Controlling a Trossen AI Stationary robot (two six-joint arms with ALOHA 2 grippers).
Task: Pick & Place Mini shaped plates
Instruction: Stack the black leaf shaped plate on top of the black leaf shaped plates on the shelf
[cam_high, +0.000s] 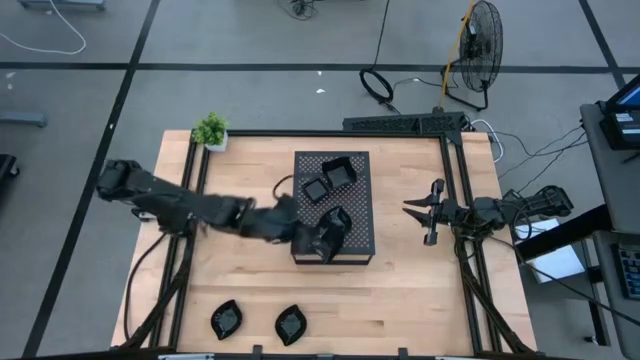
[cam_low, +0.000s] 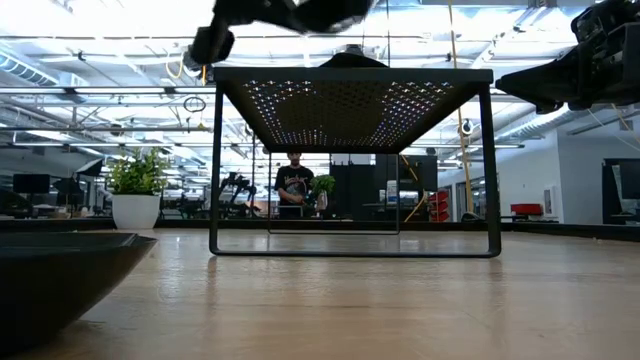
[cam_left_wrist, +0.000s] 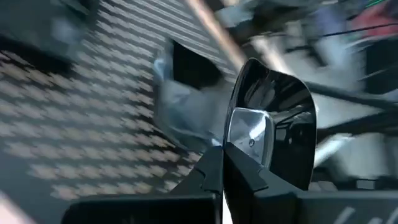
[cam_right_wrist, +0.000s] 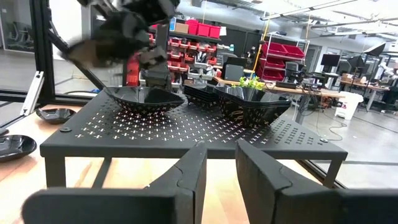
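Note:
I should keep lowering the black plate in my left gripper (cam_left_wrist: 277, 118) until the two plates sit one inside the other, because it hangs over the plate on the stand's near part (cam_high: 339, 219).
A dark perforated stand (cam_high: 355, 205) is at the table's middle. Two stacks of glossy black mini plates (cam_high: 315, 188) (cam_high: 338, 172) sit on its far part. My left gripper (cam_high: 322, 238) is over the stand's near part, shut on another black plate (cam_high: 337, 222), which also shows in the right wrist view (cam_right_wrist: 146, 98). Two more plates (cam_high: 227, 318) (cam_high: 291, 323) lie on the table by its near edge. My right gripper (cam_high: 421, 215) waits mostly shut and empty to the right of the stand, fingers (cam_right_wrist: 193, 177) toward it. My left gripper pinches the plate's rim (cam_left_wrist: 245, 140) between its two fingers (cam_left_wrist: 214, 171), at the plate's near-left side. The fingers come slanting down from the table's left. The plate sits low at the stand's top (cam_right_wrist: 186, 127); whether it rests there or hangs just above, I cannot tell.
A small potted plant (cam_high: 210, 130) stands at the table's far left corner. Black frame rails (cam_high: 455, 190) run along the table's sides. A person (cam_low: 294, 185) stands in the room beyond the table. Bare wood lies between the stand and the near plates.

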